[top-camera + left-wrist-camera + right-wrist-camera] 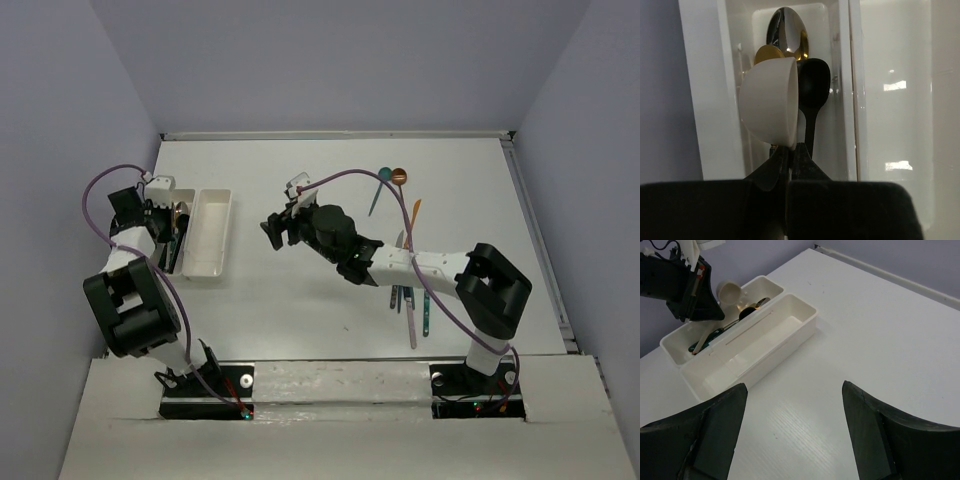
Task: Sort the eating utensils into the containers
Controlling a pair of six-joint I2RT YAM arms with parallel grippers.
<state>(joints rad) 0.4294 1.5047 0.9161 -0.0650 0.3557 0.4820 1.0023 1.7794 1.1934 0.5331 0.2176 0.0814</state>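
Note:
The copper spoon (pixel 399 177) is a long way from the robot's left gripper at the tray, so the right gripper should grab the spoon's handle (pixel 404 203) and pass the spoon across.
My left gripper (pixel 790 150) is shut on the handle of a beige spoon (pixel 770 100) and holds it over the left tray (pixel 707 100) of the white pair. A silver spoon (pixel 785 30), a gold spoon (pixel 766 52) and a black spoon (pixel 813 82) lie in that tray. In the right wrist view the beige spoon (pixel 730 291) hangs from the left gripper (pixel 715 310) above the same tray (pixel 672 347); the other tray (pixel 790 335) holds nothing visible. My right gripper (pixel 795 390) is open and empty above bare table, right of the trays (pixel 207 235).
Loose utensils lie at the right: a teal spoon (pixel 381 185) and a copper spoon (pixel 399 178) at the back, an orange piece (pixel 415 215), and several more (pixel 410 305) partly under my right arm. Grey walls close in the left, back and right.

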